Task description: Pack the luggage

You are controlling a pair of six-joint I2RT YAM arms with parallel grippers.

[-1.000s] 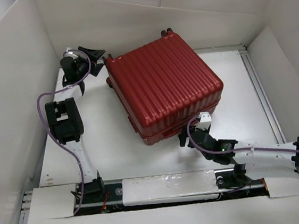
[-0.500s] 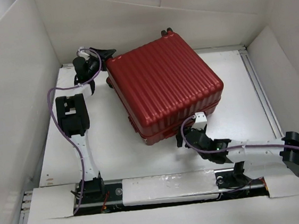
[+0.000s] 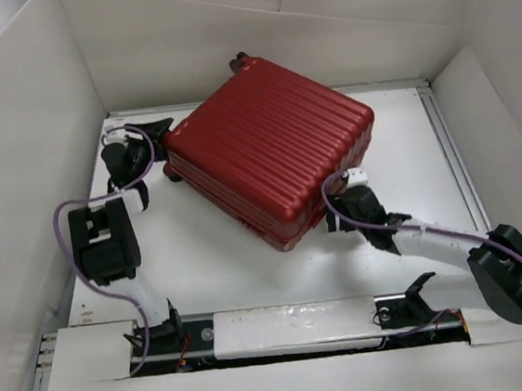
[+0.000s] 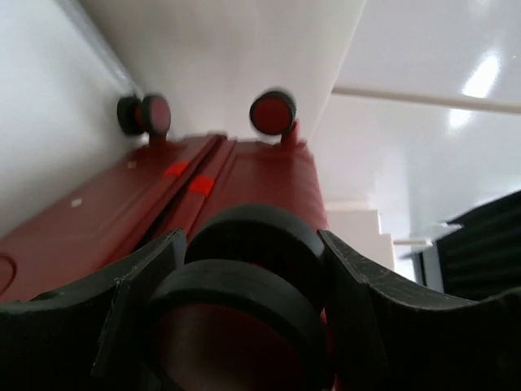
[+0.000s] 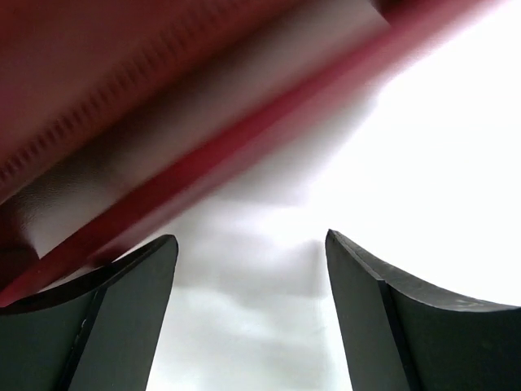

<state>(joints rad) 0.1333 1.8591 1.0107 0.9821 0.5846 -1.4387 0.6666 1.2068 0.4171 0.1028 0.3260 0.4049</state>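
My left gripper should swing the wheel end of the luggage (image 3: 270,148) nearer while my right gripper guides its near corner (image 3: 286,238), because the luggage lies crooked to the table's near edge.
The luggage (image 3: 270,148), a dark red ribbed hard-shell suitcase, lies closed and flat on the white table, turned diagonally. My left gripper (image 3: 158,148) is at its left corner. In the left wrist view my left gripper (image 4: 252,244) is shut on a dark double wheel (image 4: 252,285) of the luggage (image 4: 244,171), one finger on each side. Two more wheels (image 4: 273,112) show at the far end. My right gripper (image 3: 333,218) is open and empty at the near right corner, just below the luggage's edge (image 5: 163,106), with bare table between its fingers (image 5: 251,244).
White walls (image 3: 17,184) enclose the table on the left, back and right. A metal rail (image 3: 453,157) runs along the right side. The arm bases sit on the near edge (image 3: 284,328). The lining is hidden.
The luggage has swung round and shifted left, its left corner moving toward the near edge. The left arm has moved with its corner, and the right gripper has moved right and further back along the near edge.
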